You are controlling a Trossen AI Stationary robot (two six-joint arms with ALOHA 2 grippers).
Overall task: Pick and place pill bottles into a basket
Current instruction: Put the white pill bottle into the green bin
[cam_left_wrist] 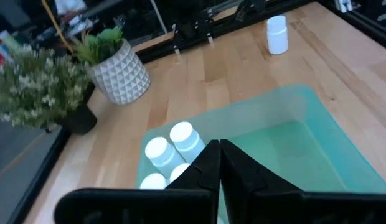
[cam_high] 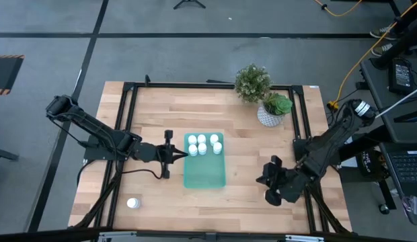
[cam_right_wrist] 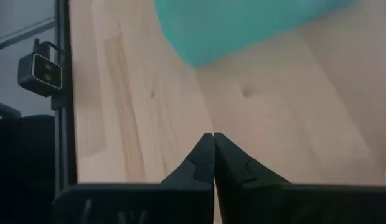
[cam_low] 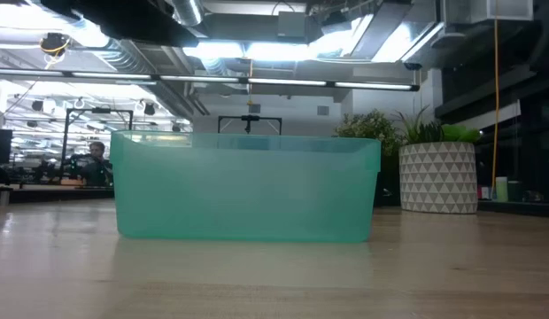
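My right gripper is heading toward the cap (cam_left_wrist: 276, 22) and should continue to go and open above it, because the white pill bottle (cam_left_wrist: 277, 38) beyond the tray is upright and clear of the rail.
The teal tray (cam_high: 204, 169) lies in the middle of the table and also shows in the low view (cam_low: 246, 188). Several white pill bottles (cam_high: 202, 144) stand upright in its far end, and they show in the left wrist view (cam_left_wrist: 182, 134). One bottle (cam_high: 133, 203) stands at the table's near left. Another bottle (cam_left_wrist: 277, 34) shows only in the left wrist view, beyond the tray near the black rail. My left gripper (cam_high: 183, 154) (cam_left_wrist: 219, 146) is shut and empty over the tray's left rim. My right gripper (cam_high: 262, 180) (cam_right_wrist: 213, 135) is shut and empty, to the right of the tray.
A white patterned plant pot (cam_high: 270, 114) (cam_left_wrist: 121, 73) and a dark pot with a bushy plant (cam_high: 252, 82) stand at the far right of the table. A black frame (cam_high: 124, 121) runs round the table's edge. Bare wood lies between the tray and my right gripper.
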